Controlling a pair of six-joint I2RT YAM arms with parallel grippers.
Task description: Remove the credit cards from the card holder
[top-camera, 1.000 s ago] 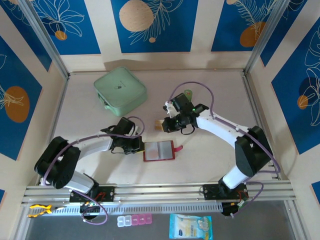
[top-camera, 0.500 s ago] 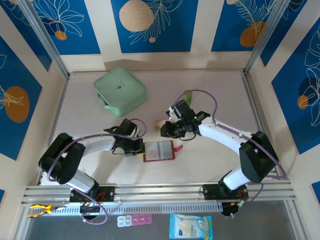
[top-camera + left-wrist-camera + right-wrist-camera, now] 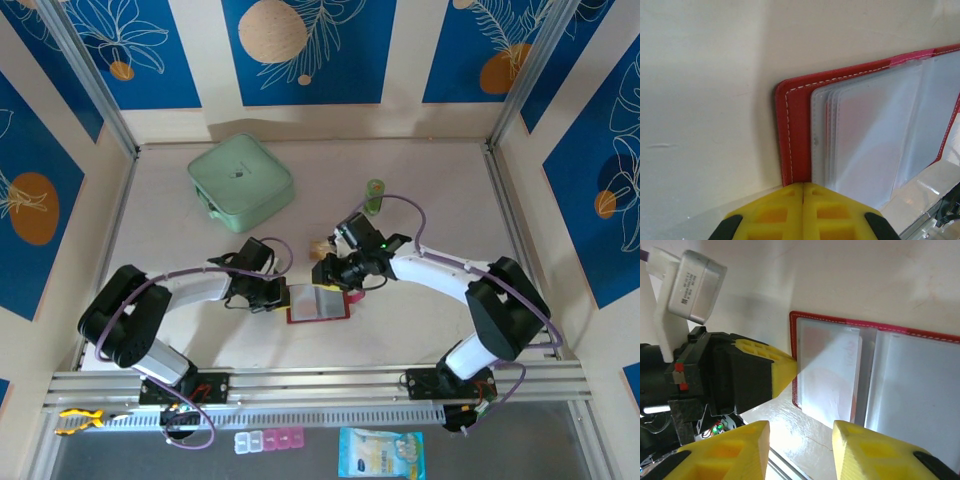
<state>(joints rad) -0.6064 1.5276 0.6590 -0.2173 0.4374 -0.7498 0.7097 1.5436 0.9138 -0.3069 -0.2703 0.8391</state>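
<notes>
The card holder's edge [image 3: 793,345] has my left gripper against it and the clear sleeves [image 3: 828,371] face up, so my right gripper should keep moving over the sleeves and close there.
The dark red card holder [image 3: 318,303] lies open on the table, its pale clear sleeves [image 3: 865,135] facing up. My left gripper [image 3: 283,297] is shut, and its yellow tips [image 3: 802,186] rest against the holder's left edge [image 3: 796,135]. My right gripper [image 3: 326,275] hovers open just over the holder's far edge, with nothing between its fingers [image 3: 799,442]. In the right wrist view the holder [image 3: 880,375] lies ahead, with the left gripper's yellow fingertip [image 3: 777,367] at its edge. A small tan card [image 3: 322,246] lies on the table just beyond the right gripper. Any cards inside the sleeves are too faint to tell.
A mint-green square case [image 3: 240,181] sits at the back left. A small green object [image 3: 375,191] stands behind the right arm. The holder's strap tab [image 3: 358,297] sticks out to the right. Metal rails [image 3: 320,385] run along the near edge.
My right gripper has come forward and down from beside the tan card to just over the holder's far edge. The left gripper has edged in against the holder's left side.
</notes>
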